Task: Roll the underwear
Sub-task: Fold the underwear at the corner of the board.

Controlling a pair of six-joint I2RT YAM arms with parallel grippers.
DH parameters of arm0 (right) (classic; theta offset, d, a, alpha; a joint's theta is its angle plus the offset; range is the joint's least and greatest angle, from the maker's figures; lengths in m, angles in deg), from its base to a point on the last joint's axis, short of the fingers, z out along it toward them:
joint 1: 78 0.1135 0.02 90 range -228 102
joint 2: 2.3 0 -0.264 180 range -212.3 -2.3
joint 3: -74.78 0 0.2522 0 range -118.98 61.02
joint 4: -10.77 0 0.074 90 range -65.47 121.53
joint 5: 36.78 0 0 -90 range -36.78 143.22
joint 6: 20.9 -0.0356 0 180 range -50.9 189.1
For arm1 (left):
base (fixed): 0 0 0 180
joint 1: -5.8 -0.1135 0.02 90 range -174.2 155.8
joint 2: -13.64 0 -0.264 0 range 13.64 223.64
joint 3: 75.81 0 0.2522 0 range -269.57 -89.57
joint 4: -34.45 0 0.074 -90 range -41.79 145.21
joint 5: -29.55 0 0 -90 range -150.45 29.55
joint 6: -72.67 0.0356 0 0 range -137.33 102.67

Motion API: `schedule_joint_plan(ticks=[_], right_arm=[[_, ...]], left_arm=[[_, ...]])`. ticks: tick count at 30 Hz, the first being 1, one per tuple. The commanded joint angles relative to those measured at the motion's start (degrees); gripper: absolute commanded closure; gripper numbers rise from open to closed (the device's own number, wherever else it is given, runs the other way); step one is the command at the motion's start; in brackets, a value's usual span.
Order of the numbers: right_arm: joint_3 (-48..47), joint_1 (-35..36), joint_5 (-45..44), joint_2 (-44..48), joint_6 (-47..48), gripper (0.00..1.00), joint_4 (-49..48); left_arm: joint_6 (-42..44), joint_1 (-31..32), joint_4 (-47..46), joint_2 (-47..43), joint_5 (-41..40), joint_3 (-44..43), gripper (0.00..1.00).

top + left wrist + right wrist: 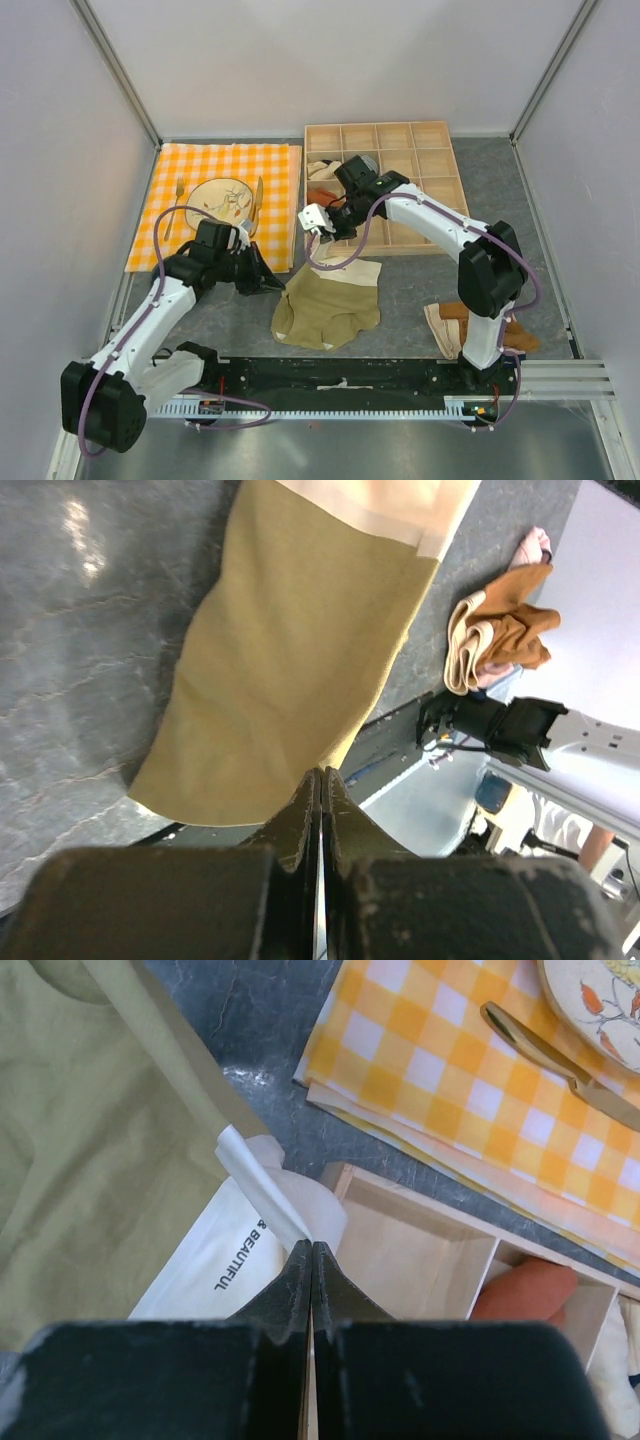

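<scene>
The underwear's side edge (303, 270) stretches straight from the robot's left gripper to its right gripper, so the robot should go on carrying it across until it gets to the opposite edge (378, 298).
The olive-khaki underwear (328, 305) is held up by both grippers over the grey table in front of the arms, with its pale cream waistband (348, 267) at the far end. My right gripper (318, 228) is over that far end. In the right wrist view (312, 1245) it is shut on a thin white strip of the waistband, beside a white printed label (215, 1250). My left gripper (272, 284) is shut at the underwear's left edge. In the left wrist view (321, 775) its tips meet at the rim of the olive fabric (300, 660), with the fabric's edge pinched between them.
An orange checked cloth (200, 165) with a plate (222, 195) and cutlery lies at the back left. A wooden compartment tray (380, 126) holding rolled garments stands at the back right. Rust-brown and pink garments (475, 315) lie by the right arm's base.
</scene>
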Motion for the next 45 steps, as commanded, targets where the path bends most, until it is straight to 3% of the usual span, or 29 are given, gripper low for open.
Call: schedule_joint_plan(ticks=[1, 11, 23, 45], right_arm=[[2.35, -2.02, 3.01, 4.12, 1.95, 1.0, 0.54], [8.77, -5.46, 4.6, 7.9, 7.75, 1.0, 3.35], [12.55, -11.7, 5.39, 8.51, 14.07, 1.0, 6.69], [20.28, -17.23, 3.37, 8.6, 21.37, 1.0, 9.59]], left_arm=[[-7.12, 3.98, -5.47, -1.1, 2.07, 1.11, 0.98], [-15.31, 17.33, -15.23, 4.78, -2.58, 0.06, 0.98], [-20.58, 27.35, -26.12, 18.14, -4.69, -4.68, 0.98], [-21.2, 34.57, -30.17, 38.36, -3.46, -14.26, 0.98]])
